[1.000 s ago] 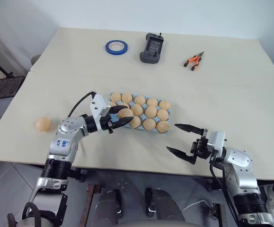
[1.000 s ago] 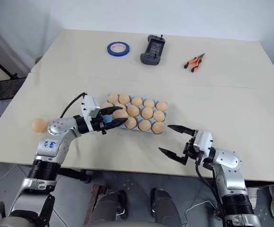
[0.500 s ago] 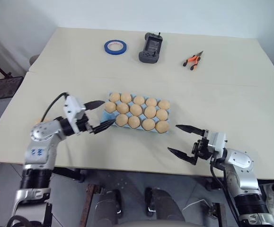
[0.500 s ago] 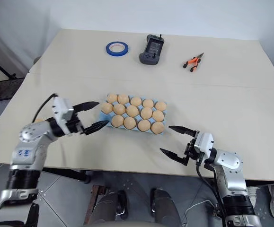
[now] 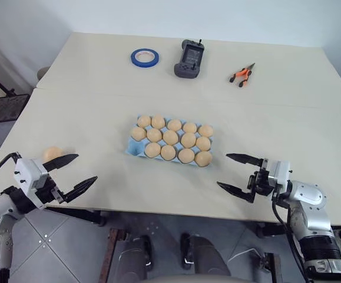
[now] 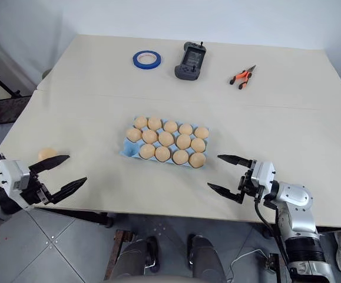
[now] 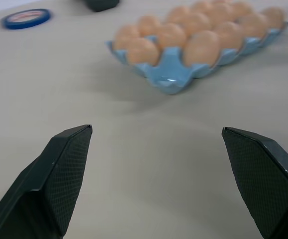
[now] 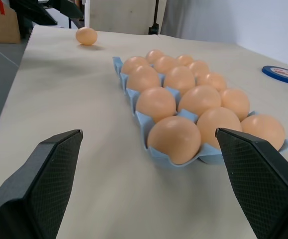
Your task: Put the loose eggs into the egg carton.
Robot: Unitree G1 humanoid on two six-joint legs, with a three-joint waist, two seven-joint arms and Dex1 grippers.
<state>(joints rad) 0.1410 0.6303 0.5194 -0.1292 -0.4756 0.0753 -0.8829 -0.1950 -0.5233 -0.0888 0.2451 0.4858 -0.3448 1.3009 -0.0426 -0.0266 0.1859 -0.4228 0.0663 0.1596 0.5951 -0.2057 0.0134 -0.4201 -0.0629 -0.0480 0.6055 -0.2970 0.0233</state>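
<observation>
The left gripper's open fingers face the egg (image 5: 52, 154) carton (image 5: 136, 148) and the loose egg is outside them, so the robot should pull back and turn toward the egg before it closes them.
The light blue egg carton (image 5: 132, 148) lies mid-table, filled with several tan eggs; its near-left corner cup is bare. One loose egg (image 5: 52, 153) rests on the table at the front left. My left gripper (image 5: 87, 167) hangs open and empty over the table's front left edge, just in front of and to the right of that egg, pointing toward the carton. My right gripper (image 5: 222, 170) is open and empty near the front edge, to the right of the carton. In the left wrist view the fingers (image 7: 59, 169) frame the carton (image 7: 171, 74).
A blue tape roll (image 5: 144, 56), a black handheld device (image 5: 188, 59) and orange pliers (image 5: 241, 75) lie at the table's far side. A seam crosses the table behind the carton. Beyond the table's left side stands a black mesh rack (image 5: 4, 109).
My left gripper opened at the carton, left an egg there, and drew back left to the table's front left edge. The right gripper moved slightly right.
</observation>
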